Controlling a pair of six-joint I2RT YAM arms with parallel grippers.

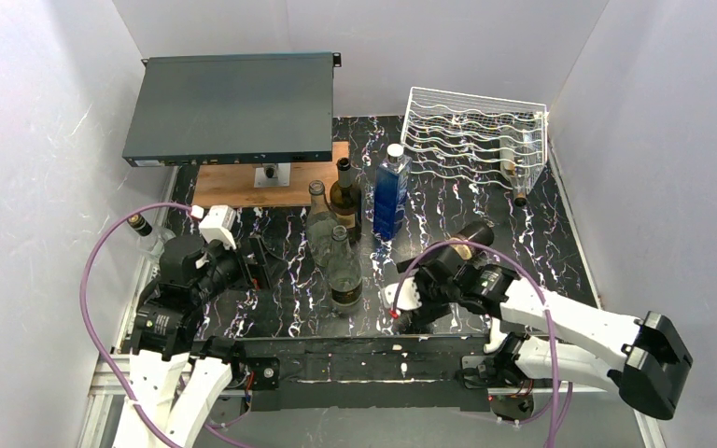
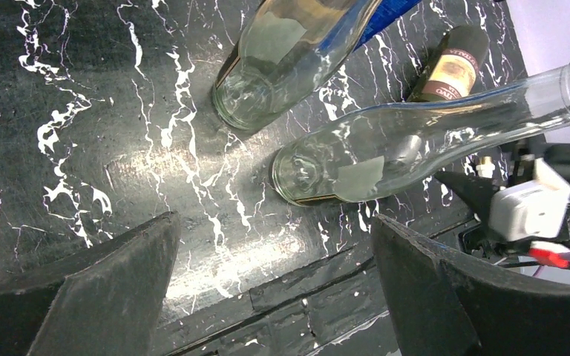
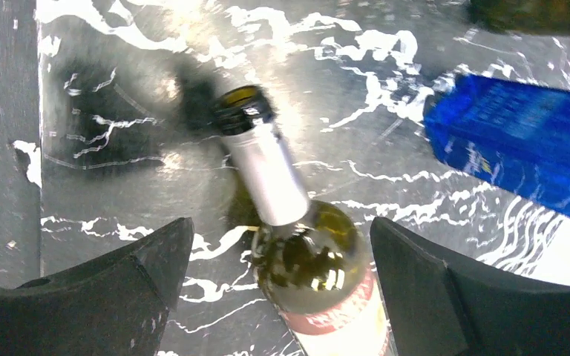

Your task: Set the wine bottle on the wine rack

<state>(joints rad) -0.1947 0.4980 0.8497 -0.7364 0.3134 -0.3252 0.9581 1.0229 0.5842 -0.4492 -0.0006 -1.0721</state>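
Note:
My right gripper should turn around and grab the neck (image 3: 283,199), with the bottle's base facing the rack, because the wine bottle's opening (image 3: 240,101) points ahead of the gripper.
The white wire wine rack (image 1: 474,131) stands at the back right, with one bottle (image 1: 515,175) lying in its right end. A dark green wine bottle (image 3: 308,259) with a silver foil neck and a red-and-white label lies between the fingers of my right gripper (image 3: 280,222). The jaws are open, with a gap on each side of the bottle. In the top view that bottle (image 1: 474,233) lies at centre right, under my right gripper (image 1: 434,273). My left gripper (image 2: 274,222) is open and empty above the table, just short of two clear bottles (image 2: 371,152). It also shows in the top view (image 1: 263,264).
A blue bottle (image 1: 391,191), a dark bottle (image 1: 344,196) and two clear bottles (image 1: 343,271) stand mid-table. A dark flat metal box (image 1: 229,107) sits on a stand over a wooden board (image 1: 243,187) at the back left. White walls enclose the table.

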